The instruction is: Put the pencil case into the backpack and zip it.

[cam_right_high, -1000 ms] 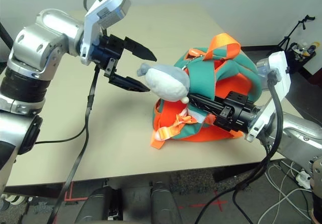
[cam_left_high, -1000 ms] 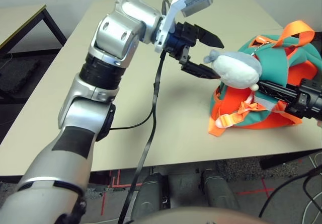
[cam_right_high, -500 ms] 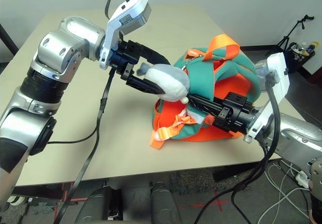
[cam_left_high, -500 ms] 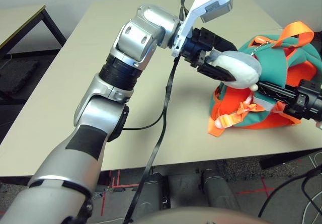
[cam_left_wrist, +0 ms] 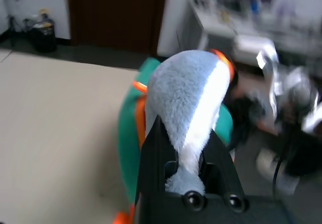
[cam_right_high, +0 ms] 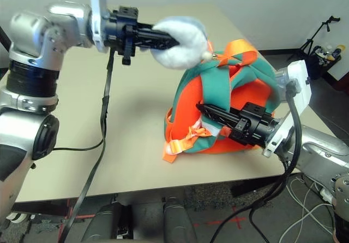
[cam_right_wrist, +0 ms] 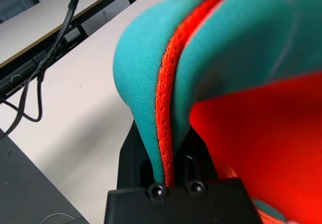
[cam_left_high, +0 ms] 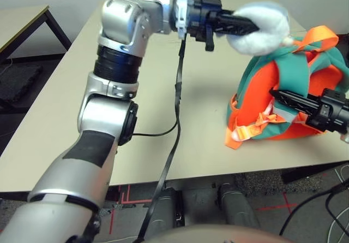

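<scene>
The plush fish's chain meets the zipper at the backpack's top (cam_right_high: 215,55), so the robot's left gripper needs to swing back and pull the fish down the backpack's side (cam_right_high: 170,111).
The teal and orange backpack (cam_left_high: 283,79) stands on the table's right side. Its grey-white plush fish (cam_left_high: 260,27) is raised above the bag's top, and my left gripper (cam_left_high: 252,29) is shut on it. In the left wrist view the fish (cam_left_wrist: 188,98) sits between the two black fingers (cam_left_wrist: 156,148). My right gripper (cam_left_high: 274,94) is shut on the backpack's front fabric. In the right wrist view that teal edge with orange trim (cam_right_wrist: 151,83) is pinched between the jaws. The pencil case is out of view.
The beige table (cam_left_high: 65,117) is bare to the left of the backpack. A black cable (cam_left_high: 177,106) hangs from my left wrist across the table to the front edge. Loose orange straps (cam_left_high: 245,131) lie at the bag's base. A second table (cam_left_high: 22,19) stands back left.
My left gripper shut on the plush fish and lifted it above the backpack, while the bag's top hardly moved. The right gripper kept its hold.
</scene>
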Controlling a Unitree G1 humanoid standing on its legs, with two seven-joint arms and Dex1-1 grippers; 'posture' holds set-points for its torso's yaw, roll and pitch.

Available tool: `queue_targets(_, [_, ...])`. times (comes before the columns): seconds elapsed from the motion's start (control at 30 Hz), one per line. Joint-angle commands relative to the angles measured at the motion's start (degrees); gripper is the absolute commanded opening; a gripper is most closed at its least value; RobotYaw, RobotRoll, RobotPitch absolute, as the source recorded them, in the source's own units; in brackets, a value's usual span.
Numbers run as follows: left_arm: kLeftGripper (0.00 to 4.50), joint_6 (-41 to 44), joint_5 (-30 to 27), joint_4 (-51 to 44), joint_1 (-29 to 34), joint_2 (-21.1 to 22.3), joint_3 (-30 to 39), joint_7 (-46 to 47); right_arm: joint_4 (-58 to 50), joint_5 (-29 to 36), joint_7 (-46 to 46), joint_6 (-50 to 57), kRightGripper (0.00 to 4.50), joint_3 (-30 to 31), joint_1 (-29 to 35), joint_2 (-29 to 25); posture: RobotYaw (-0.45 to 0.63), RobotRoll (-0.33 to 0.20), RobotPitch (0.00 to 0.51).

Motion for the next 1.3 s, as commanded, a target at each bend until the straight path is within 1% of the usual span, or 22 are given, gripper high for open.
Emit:
queue_targets(0.03, [0.21, 7.74, -3.88, 1.86, -1.32, 2.43, 8.06, 6.25, -1.48, 0.32, 0.08, 0.03, 0.20, 1.02, 0.56, 0.67, -0.12, 0.000, 0.072])
queue_targets(0.07, [0.21, 10.25, -4.78, 2.15, -1.09, 2.86, 9.53, 7.77, -1.66, 0.36, -0.02, 0.00, 0.20, 1.02, 0.73, 0.82, -0.12, 0.000, 0.072])
queue_targets(0.17, [0.21, 18.33, -8.01, -1.17, 2.05, 4.61, 12.35, 10.50, -1.84, 0.15, -0.20, -0.10, 0.20, 1.10, 1.13, 1.29, -0.12, 0.000, 0.074])
queue_targets(0.2, [0.21, 20.90, -9.22, -2.31, 2.73, 4.50, 13.95, 11.69, -1.85, -0.02, -0.14, -0.12, 0.20, 1.11, 1.31, 1.41, -0.12, 0.000, 0.074])
queue_targets(0.27, [0.21, 26.67, -11.91, -3.53, 3.25, 3.09, 18.88, 14.73, -1.76, -0.53, -0.02, -0.22, 0.20, 1.31, 1.51, 1.68, -0.12, 0.000, 0.075])
queue_targets(0.33, [0.21, 29.14, -16.05, -3.69, 3.78, 1.24, 22.93, 18.54, -1.75, -0.95, -0.04, -0.34, 0.20, 1.72, 1.49, 2.06, -0.11, 0.000, 0.076])
queue_targets(0.43, [0.21, 29.37, -26.73, -4.95, 6.55, -0.29, 24.23, 24.04, -1.61, -1.66, -0.43, -0.65, 0.20, 2.52, 1.01, 2.93, -0.11, 0.000, 0.078])
queue_targets(0.5, [0.21, 29.37, -35.57, -5.66, 8.65, -1.08, 24.31, 28.30, -1.25, -2.64, -0.36, -0.90, 0.20, 2.83, 0.95, 3.19, -0.11, 0.000, 0.079])
queue_targets(0.6, [0.21, 29.37, -49.49, -5.66, 11.56, -0.68, 23.00, 34.39, -0.74, -4.25, -0.24, -1.09, 0.20, 3.04, 1.28, 3.21, -0.11, 0.000, 0.081])
queue_targets(0.7, [0.21, 29.37, -63.06, -5.89, 15.33, 2.20, 18.90, 39.24, -0.25, -5.79, -0.26, -1.28, 0.20, 3.27, 1.48, 3.54, -0.10, 0.000, 0.084])
queue_targets(0.8, [0.21, 26.10, -76.73, -9.44, 21.45, 8.08, 10.43, 43.54, -0.22, -6.21, -0.08, -1.28, 0.20, 3.46, 1.38, 3.97, -0.10, 0.000, 0.087])
queue_targets(0.83, [0.21, 25.24, -80.02, -10.91, 23.57, 10.55, 7.37, 43.35, -0.23, -6.28, -0.21, -1.27, 0.20, 3.56, 1.30, 4.15, -0.10, 0.000, 0.088])
queue_targets(0.87, [0.21, 24.76, -81.75, -12.43, 25.38, 12.68, 4.99, 42.27, -0.19, -6.41, -0.20, -1.25, 0.20, 3.62, 1.30, 4.28, -0.10, 0.000, 0.088])
queue_targets(0.93, [0.21, 24.76, -82.52, -14.57, 28.30, 16.37, 1.40, 38.79, 0.25, -7.18, 0.10, -1.40, 0.20, 3.54, 1.56, 4.65, -0.10, 0.000, 0.089])
queue_targets(1.0, [0.21, 23.35, -82.52, -15.80, 30.25, 18.46, -1.07, 37.63, 0.80, -8.30, 0.52, -1.60, 0.20, 3.53, 1.62, 4.90, -0.10, 0.000, 0.089])
queue_targets(1.2, [0.21, 20.48, -82.52, -19.02, 34.86, 21.29, -6.69, 35.01, 2.23, -11.17, 0.91, -1.82, 0.20, 3.95, 0.28, 5.60, -0.09, 0.000, 0.090])
queue_targets(1.3, [0.21, 19.59, -82.52, -19.51, 36.45, 20.93, -8.77, 32.86, 2.78, -11.82, 1.24, -1.58, 0.20, 3.98, -0.49, 5.63, -0.09, 0.000, 0.091])
